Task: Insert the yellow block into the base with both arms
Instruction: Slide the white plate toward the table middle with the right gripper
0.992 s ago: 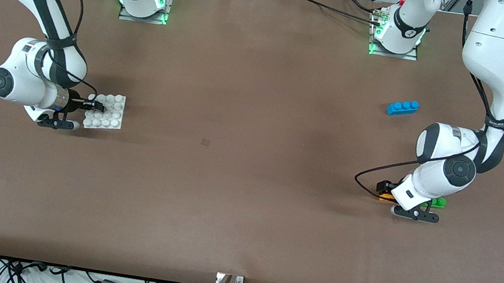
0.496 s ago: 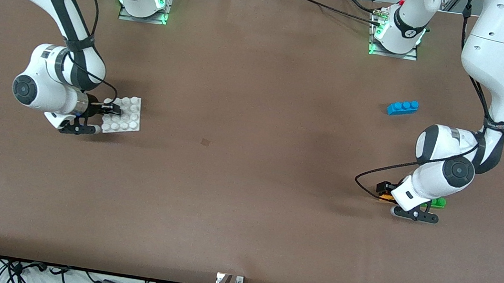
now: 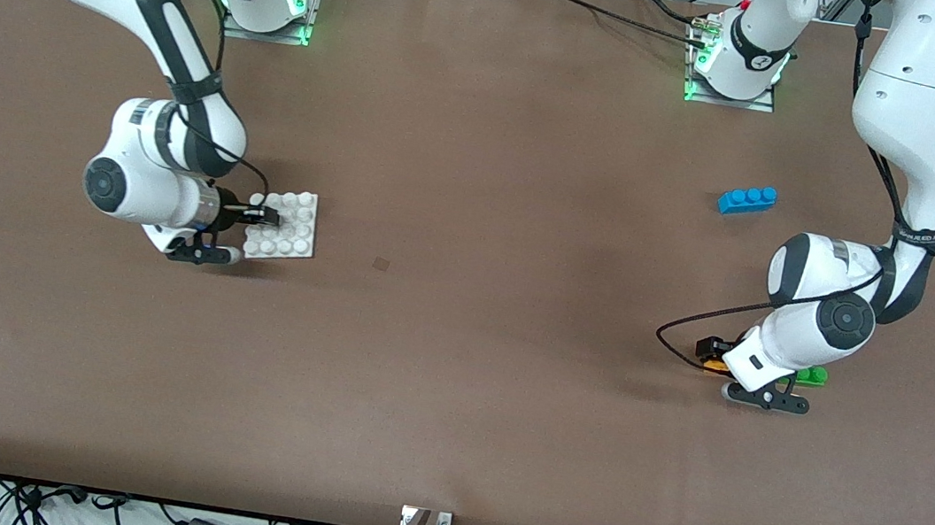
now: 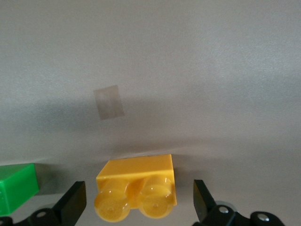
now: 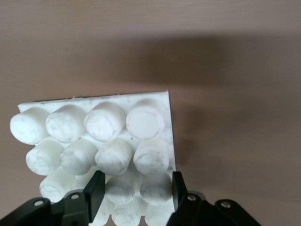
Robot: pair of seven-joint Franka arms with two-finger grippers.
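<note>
The white base (image 3: 291,227) is far from the yellow block, so my right gripper should put the base in the middle of the table (image 3: 488,244) and back away before my left gripper inserts the block.
The white base (image 3: 293,228) with its grid of studs is held at one edge by my right gripper (image 3: 263,220), low over the table toward the right arm's end. In the right wrist view the fingers (image 5: 96,188) are closed on a pair of stud rows of the base (image 5: 94,136). The yellow block (image 3: 714,362) lies on the table toward the left arm's end, mostly hidden under the left wrist. My left gripper (image 3: 711,353) is down around it. In the left wrist view the block (image 4: 136,186) sits between the open fingers (image 4: 75,202) with a gap on each side.
A green two-stud brick (image 3: 815,375) lies right beside the yellow block and shows in the left wrist view (image 4: 16,188). A blue three-stud brick (image 3: 747,199) lies farther from the front camera. A small dark patch (image 3: 381,263) marks the table's middle.
My right arm has carried the base steadily toward the table's middle. My left arm has stayed almost still around the yellow block.
</note>
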